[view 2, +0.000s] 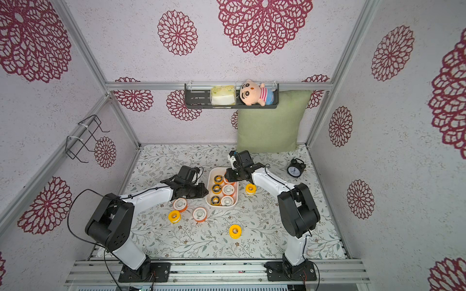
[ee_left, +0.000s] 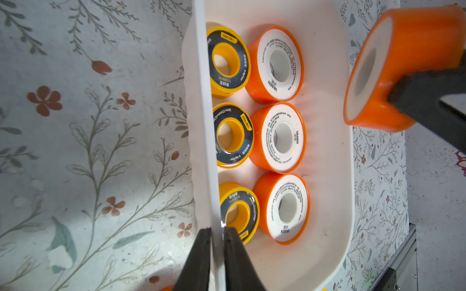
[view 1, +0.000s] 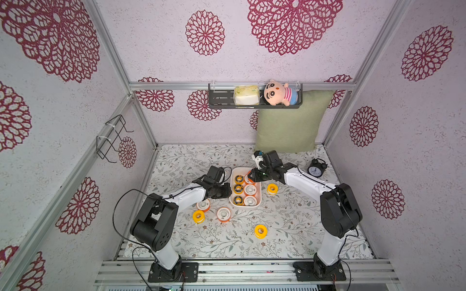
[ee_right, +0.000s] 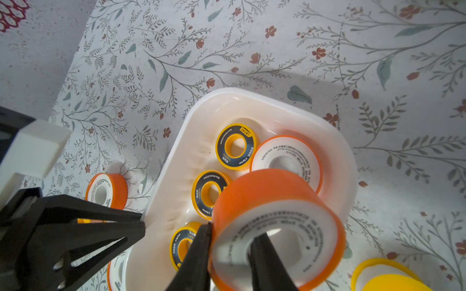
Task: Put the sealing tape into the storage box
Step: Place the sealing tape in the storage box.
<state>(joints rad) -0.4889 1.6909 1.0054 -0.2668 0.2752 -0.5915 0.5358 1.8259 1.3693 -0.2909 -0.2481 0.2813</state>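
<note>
The held orange spool [ee_right: 286,211] is hanging tipped on its edge above the box's far orange spool [ee_right: 290,155], so my right gripper should keep bringing it down until it rests there.
The white storage box [view 1: 231,199] [view 2: 208,199] sits mid-table holding several sealing tape spools: yellow ones with black ring faces [ee_left: 228,61] beside orange ones with white faces [ee_left: 280,137]. My left gripper [ee_left: 216,233] [view 1: 229,192] is shut on the box's left wall [ee_left: 201,126]. My right gripper [ee_right: 232,233] [view 1: 250,178] is shut on an orange spool [ee_right: 272,201] [ee_left: 393,75], one finger through its hole, held above the box's far end. Loose on the table are orange spools [view 1: 203,205] [view 1: 223,214] and yellow spools [view 1: 198,216] [view 1: 260,231] [view 1: 272,188].
A black alarm clock [view 1: 316,169] stands at the back right. A green pillow [view 1: 290,123] leans on the back wall under a black shelf [view 1: 222,99] with a plush doll. A wire rack [view 1: 113,136] hangs on the left wall.
</note>
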